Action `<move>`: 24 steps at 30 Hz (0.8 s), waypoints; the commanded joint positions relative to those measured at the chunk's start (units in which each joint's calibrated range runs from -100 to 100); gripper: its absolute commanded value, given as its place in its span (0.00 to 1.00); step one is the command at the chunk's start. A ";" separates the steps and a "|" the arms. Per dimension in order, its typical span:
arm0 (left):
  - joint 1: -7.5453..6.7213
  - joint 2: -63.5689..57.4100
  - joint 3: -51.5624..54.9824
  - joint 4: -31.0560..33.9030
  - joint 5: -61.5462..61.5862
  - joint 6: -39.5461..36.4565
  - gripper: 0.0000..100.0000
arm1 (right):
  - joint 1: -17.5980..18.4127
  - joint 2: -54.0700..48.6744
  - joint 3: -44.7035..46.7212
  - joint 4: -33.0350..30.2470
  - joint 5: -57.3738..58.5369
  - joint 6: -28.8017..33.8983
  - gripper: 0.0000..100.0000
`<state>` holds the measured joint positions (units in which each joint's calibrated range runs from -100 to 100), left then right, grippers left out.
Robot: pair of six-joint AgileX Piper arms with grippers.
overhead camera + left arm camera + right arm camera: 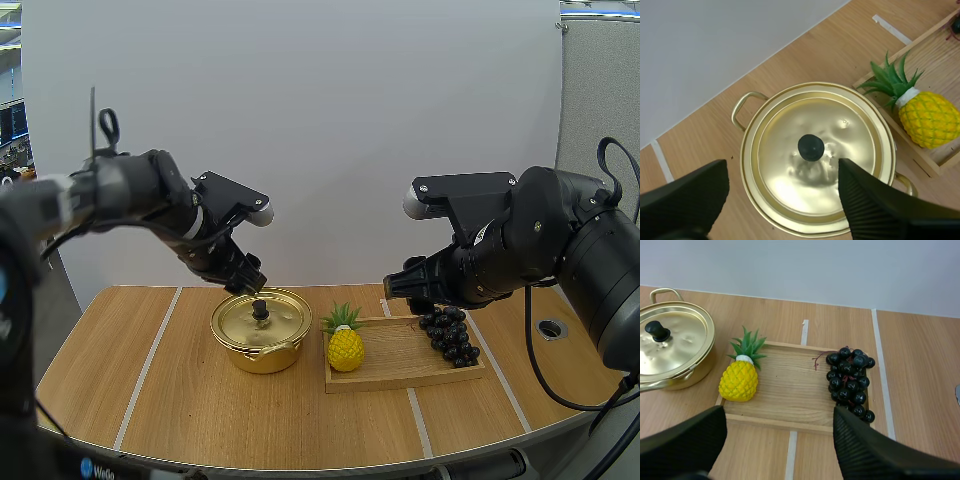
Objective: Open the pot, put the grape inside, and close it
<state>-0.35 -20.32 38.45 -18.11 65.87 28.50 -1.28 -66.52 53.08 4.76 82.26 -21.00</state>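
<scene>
My gripper is about to lift the black knob (260,309). The lid's round rim (230,343) just rests on top, so I expect the lid to come off in one piece and leave the pot standing.
A gold pot (261,333) stands on the table with its lid (812,155) on; the lid has a black knob (811,147). My left gripper (250,280) hovers open just above the knob, one finger on each side (782,200). A bunch of dark grapes (450,334) lies at the right end of the wooden tray (400,372). My right gripper (400,287) is open above the tray, short of the grapes (849,381), holding nothing (777,440). The pot (670,347) also appears beside the tray (785,395) in the right wrist view.
A toy pineapple (345,342) stands on the tray's left end, close to the pot (925,115) (742,375). A round hole (551,328) is set in the table at the far right. Bare wood lies in front of the pot and tray.
</scene>
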 commanded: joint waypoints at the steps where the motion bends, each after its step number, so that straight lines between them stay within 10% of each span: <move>1: -0.12 6.65 -5.62 -1.11 4.86 0.31 1.00 | -0.20 -0.21 -0.51 0.19 -1.07 -0.24 1.00; 24: -2.68 19.07 -8.62 1.61 2.35 0.31 1.00 | -0.20 -0.21 -0.51 0.19 -1.07 -0.24 1.00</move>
<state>-2.88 -3.92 30.31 -16.89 71.55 28.61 -1.28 -66.52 53.08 5.13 82.26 -21.00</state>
